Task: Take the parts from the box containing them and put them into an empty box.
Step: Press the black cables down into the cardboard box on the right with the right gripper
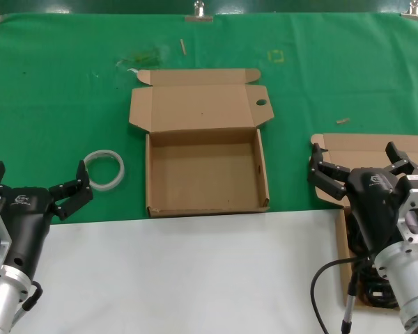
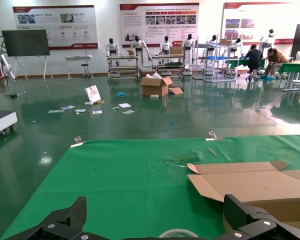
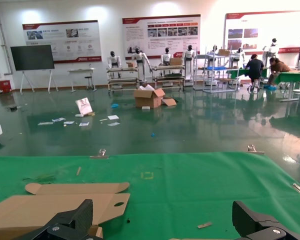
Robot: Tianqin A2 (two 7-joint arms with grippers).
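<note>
My right gripper's fingers are hovering past the black cords, above the lid of their box (image 1: 366, 147), so next my right gripper moves back and tilts down to the cords (image 1: 380, 291).
The empty box (image 1: 205, 174) lies open in the middle of the green cloth, and its lid flap has a round hole (image 1: 261, 103). The box containing the parts (image 1: 366, 144) sits at the right edge, mostly hidden behind my right arm. Black cords, the parts (image 1: 371, 291), show in it under the wrist. My right gripper (image 1: 362, 164) hovers open over that box, holding nothing. My left gripper (image 1: 38, 182) waits open at the near left, beside the white ring (image 1: 103, 169). The right wrist view shows the holed lid (image 3: 55, 202) past my right gripper (image 3: 165, 222).
A white sheet (image 1: 195, 278) covers the table's near part. In the left wrist view, my left gripper (image 2: 155, 220) faces the ring (image 2: 178, 233) and the empty box's lid (image 2: 255, 182). Small scraps (image 1: 343, 120) lie on the cloth. Clips (image 1: 198, 10) hold its far edge.
</note>
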